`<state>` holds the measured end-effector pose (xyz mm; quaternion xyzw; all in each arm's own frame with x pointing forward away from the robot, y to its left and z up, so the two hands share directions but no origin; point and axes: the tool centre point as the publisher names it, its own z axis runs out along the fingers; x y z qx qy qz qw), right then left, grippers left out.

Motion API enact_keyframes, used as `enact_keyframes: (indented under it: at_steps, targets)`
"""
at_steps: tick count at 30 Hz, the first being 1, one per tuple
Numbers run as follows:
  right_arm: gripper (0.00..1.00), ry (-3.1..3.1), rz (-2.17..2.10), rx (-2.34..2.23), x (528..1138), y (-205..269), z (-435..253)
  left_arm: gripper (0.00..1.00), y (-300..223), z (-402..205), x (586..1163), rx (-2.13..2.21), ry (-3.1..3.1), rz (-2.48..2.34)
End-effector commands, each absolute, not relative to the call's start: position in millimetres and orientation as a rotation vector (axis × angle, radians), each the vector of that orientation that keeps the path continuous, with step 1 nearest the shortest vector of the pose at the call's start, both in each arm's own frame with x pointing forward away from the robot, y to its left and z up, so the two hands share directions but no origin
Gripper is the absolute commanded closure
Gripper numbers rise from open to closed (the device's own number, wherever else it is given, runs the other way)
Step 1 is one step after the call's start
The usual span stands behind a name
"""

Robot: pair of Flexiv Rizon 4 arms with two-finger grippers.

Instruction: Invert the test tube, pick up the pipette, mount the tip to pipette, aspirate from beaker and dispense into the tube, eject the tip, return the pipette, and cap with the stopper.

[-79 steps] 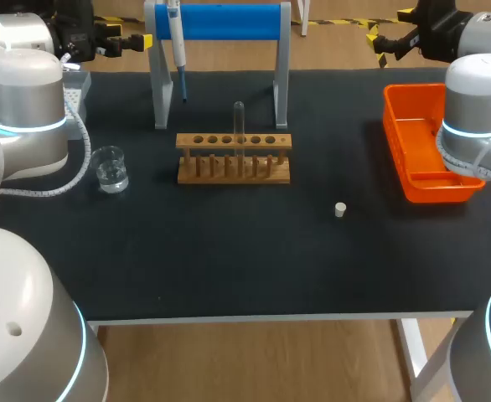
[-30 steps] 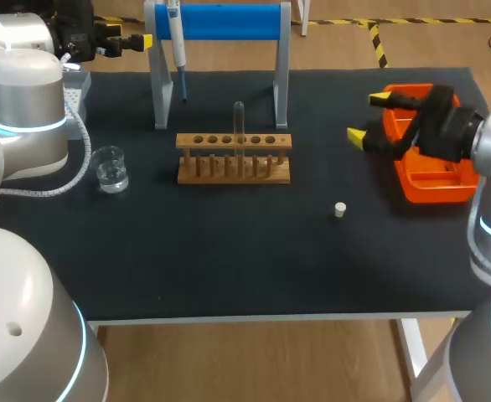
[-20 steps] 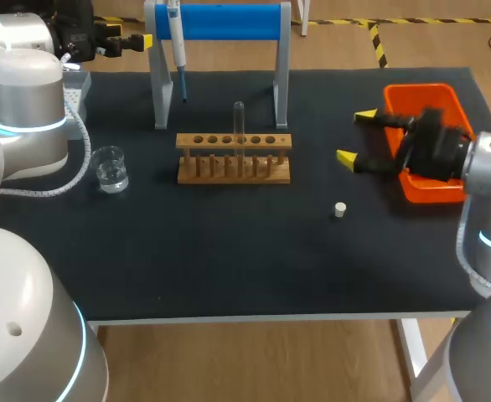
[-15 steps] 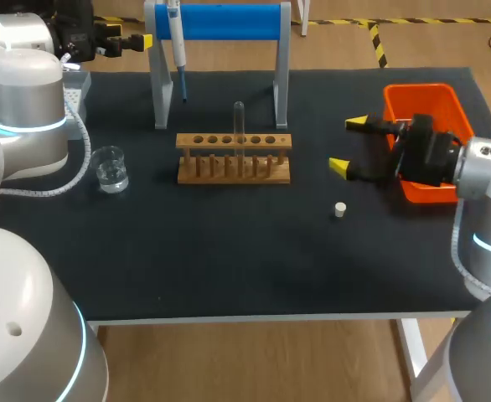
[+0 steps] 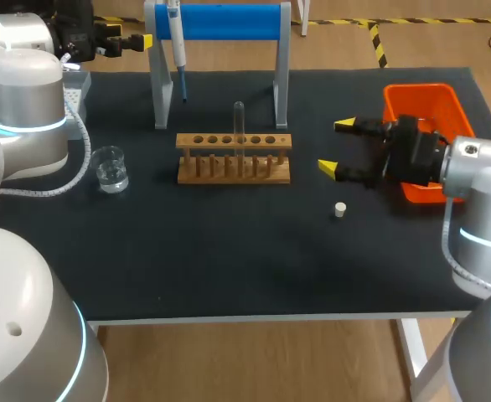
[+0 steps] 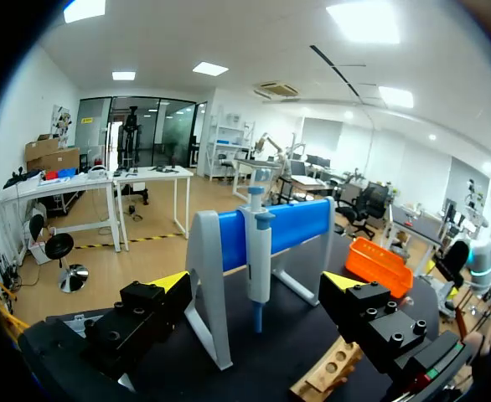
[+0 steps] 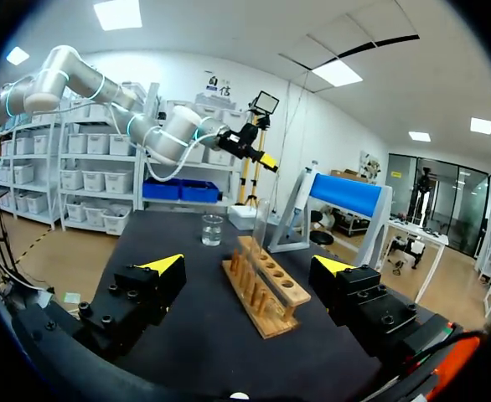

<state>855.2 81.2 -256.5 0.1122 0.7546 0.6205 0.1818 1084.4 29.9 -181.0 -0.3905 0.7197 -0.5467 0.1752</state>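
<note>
The test tube's clear rounded end (image 5: 239, 106) stands up above the rack. The test tube will slide out empty with its opening facing down when I lift it.
A clear test tube (image 5: 239, 126) stands upright in the wooden rack (image 5: 234, 157); from the right wrist the test tube (image 7: 261, 222) and rack (image 7: 266, 289) lie ahead of the fingers. The pipette (image 5: 177, 42) hangs on the blue stand (image 5: 220, 21). A glass beaker (image 5: 110, 167) holds water left of the rack. A small white stopper (image 5: 340, 209) lies on the mat. My right gripper (image 5: 336, 146) hovers open and empty right of the rack, above the stopper. My left gripper (image 5: 132, 40) is open at the far left corner; its view shows the pipette (image 6: 258, 251) ahead of its open fingers (image 6: 172, 280).
An orange tray (image 5: 421, 109) sits at the right edge, partly behind my right wrist. A tip box (image 5: 76, 84) stands at the far left. The black mat (image 5: 229, 251) stretches bare in front of the rack.
My right arm swung in from the far right corner, over the orange tray, leftward toward the rack, its fingers staying open. The left arm kept still.
</note>
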Motion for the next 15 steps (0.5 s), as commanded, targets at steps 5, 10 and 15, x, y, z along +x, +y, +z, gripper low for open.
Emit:
enact_keyframes:
  at_steps: [5,10,15]
  targets:
    - [0.00,2.130,1.751,0.317,854,80,-256,0.00,25,-181,1032,-1.057,2.043,-1.548]
    - [0.00,2.130,1.751,0.317,854,80,-256,0.00,20,-184,977,-0.990,2.031,-1.569]
    - [0.00,2.130,1.751,0.317,854,80,-256,0.00,9,-185,929,-0.893,2.041,-1.558]
